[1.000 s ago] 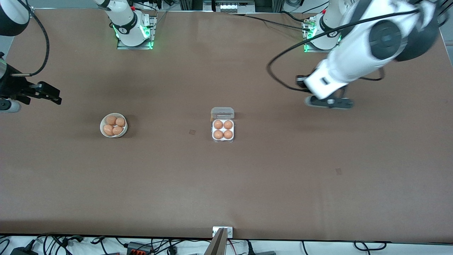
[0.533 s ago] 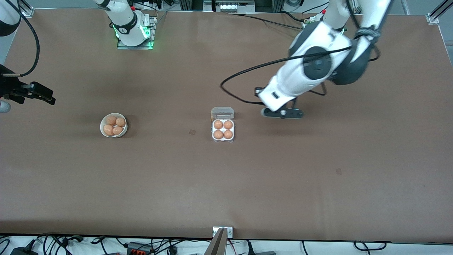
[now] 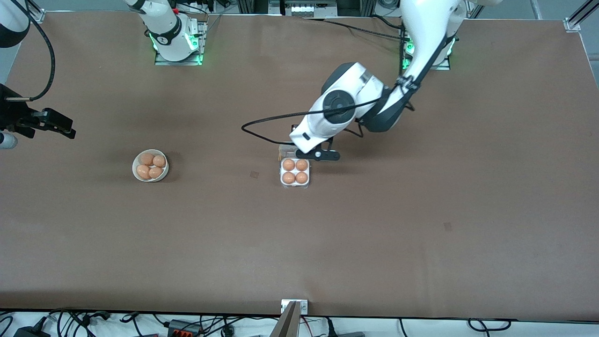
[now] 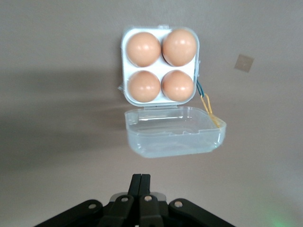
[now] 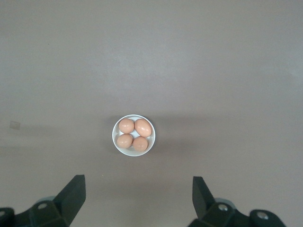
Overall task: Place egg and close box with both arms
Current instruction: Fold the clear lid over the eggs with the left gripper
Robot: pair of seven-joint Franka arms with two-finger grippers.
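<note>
Next, my left gripper moves forward and folds the lid over the eggs (image 3: 295, 171), because its closed fingers are just behind the open lid's free edge (image 4: 177, 154).
The box (image 3: 295, 185) sits mid-table with its clear lid (image 3: 286, 149) hinged open and lying flat. Every cell of the pale tray (image 4: 142, 29) holds an orange-brown egg (image 4: 143, 48). My left gripper (image 3: 324, 155) hangs low beside the open lid (image 4: 175, 131), toward the left arm's end of the table. Its fingers (image 4: 136, 182) are pressed together with nothing between them, and they stand just clear of the lid's edge. My right gripper (image 3: 51, 124) is up over the right arm's end of the table. It is open (image 5: 137, 180) and empty.
A round white bowl (image 3: 150, 179) with several more eggs (image 5: 134, 134) stands toward the right arm's end, level with the box. Two small dark patches (image 3: 254, 174) mark the brown table. A black cable (image 3: 262, 128) loops from the left arm over the table.
The left arm has swung from its own end of the table toward the middle and lowered its shut gripper to the box's lid. The right gripper has barely shifted.
</note>
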